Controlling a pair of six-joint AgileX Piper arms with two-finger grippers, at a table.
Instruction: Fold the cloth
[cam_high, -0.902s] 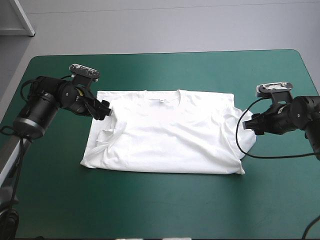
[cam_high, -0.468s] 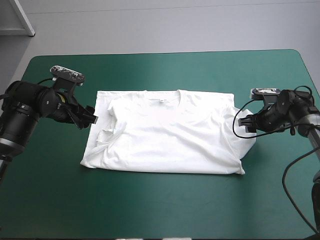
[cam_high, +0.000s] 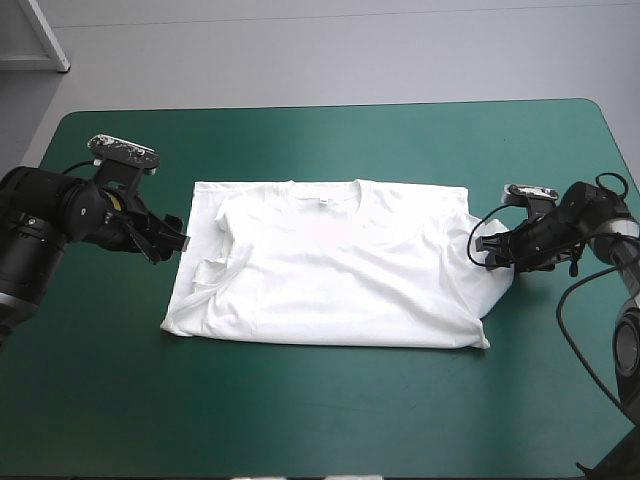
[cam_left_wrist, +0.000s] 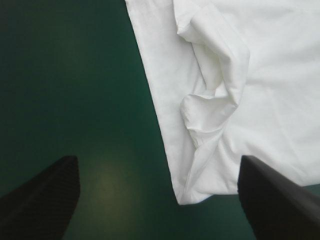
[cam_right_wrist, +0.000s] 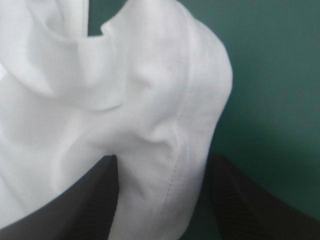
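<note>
The folded-in sleeve is in a loose, rumpled fold (cam_high: 226, 274), so the robot should expect that end of the white T-shirt (cam_high: 198, 272) to bunch up unevenly when it folds the T-shirt.
The white T-shirt (cam_high: 330, 270) lies spread flat in the middle of the table, collar toward the far edge. Its left sleeve (cam_left_wrist: 215, 100) is folded in over the body. My left gripper (cam_high: 172, 240) stands open just off the shirt's left edge, over the teal-green cover. In the left wrist view the shirt's (cam_left_wrist: 270, 75) side hem and near corner lie ahead of that gripper (cam_left_wrist: 160, 200). My right gripper (cam_high: 487, 252) is open at the shirt's right sleeve. In the right wrist view the rumpled sleeve (cam_right_wrist: 165, 100) lies between the two fingers of this gripper (cam_right_wrist: 162, 200).
Teal-green cover (cam_high: 320, 140) surrounds the shirt on all sides, with the widest strips at the left and the right. The table's rounded right corner (cam_high: 600, 110) lies beyond the right arm.
My left gripper has drawn back leftward off the folded left sleeve onto the cover. My right gripper has moved in toward the shirt's right sleeve, and the arm has turned.
</note>
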